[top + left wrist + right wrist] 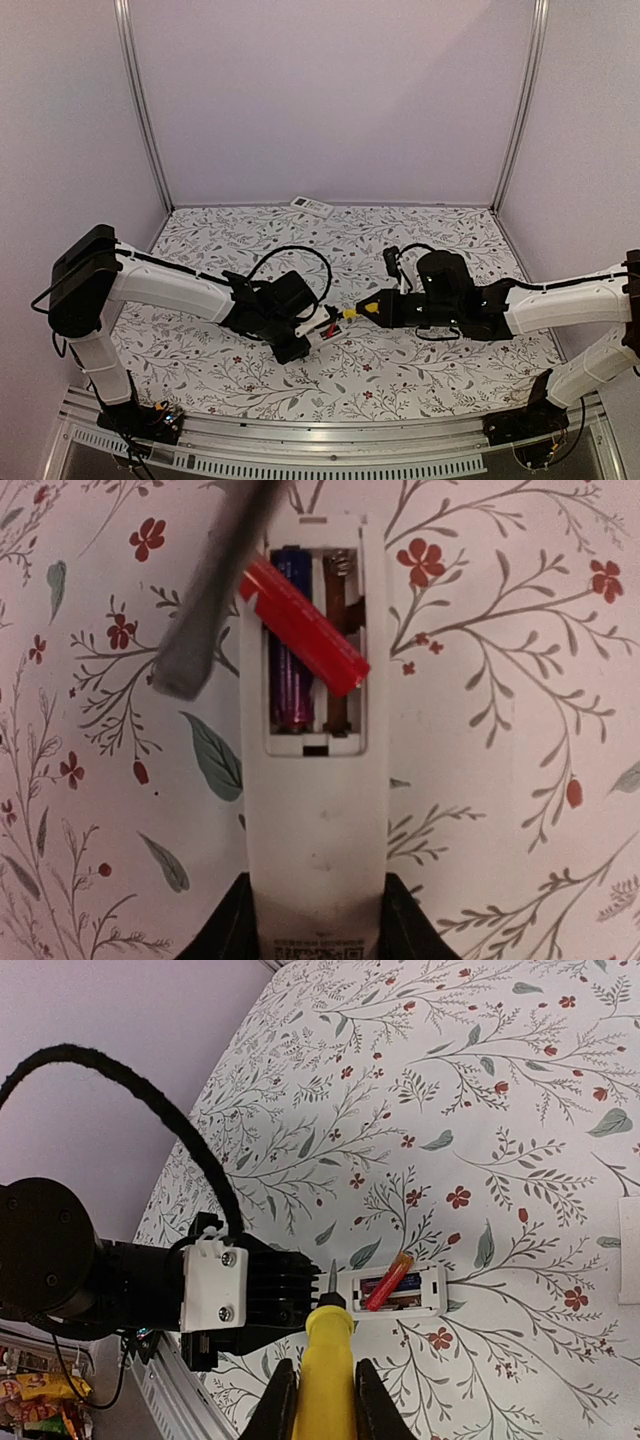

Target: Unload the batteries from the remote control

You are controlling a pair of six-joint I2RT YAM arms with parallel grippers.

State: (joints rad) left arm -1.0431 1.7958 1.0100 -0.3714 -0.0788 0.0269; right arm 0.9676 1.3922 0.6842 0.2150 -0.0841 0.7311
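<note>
Next, I bring the screwdriver's tip back with my right gripper and sweep the battery out (390, 1282). The reddish battery lies crosswise over the remote's compartment (308, 625), clear of the screwdriver's tip.
The remote control (318, 820) lies back up on the flowered table, its lower end gripped between the fingers of my left gripper (318, 920). Its battery compartment is open. The reddish battery (305, 625) lies tilted, lifted crosswise over the compartment. The dark battery (289, 670) sits in the left slot. My right gripper (322, 1400) is shut on the yellow-handled screwdriver (325, 1370), whose tip points just left of the remote (400, 1290) and the reddish battery (388, 1280). The blurred shaft (215, 590) crosses the upper left of the left wrist view. Both grippers meet at the table's middle (345, 315).
A broader white remote (311, 206) lies at the back edge of the table. A small white flat piece (629, 1250) lies at the right edge of the right wrist view. A black cable (290, 255) loops above the left wrist.
</note>
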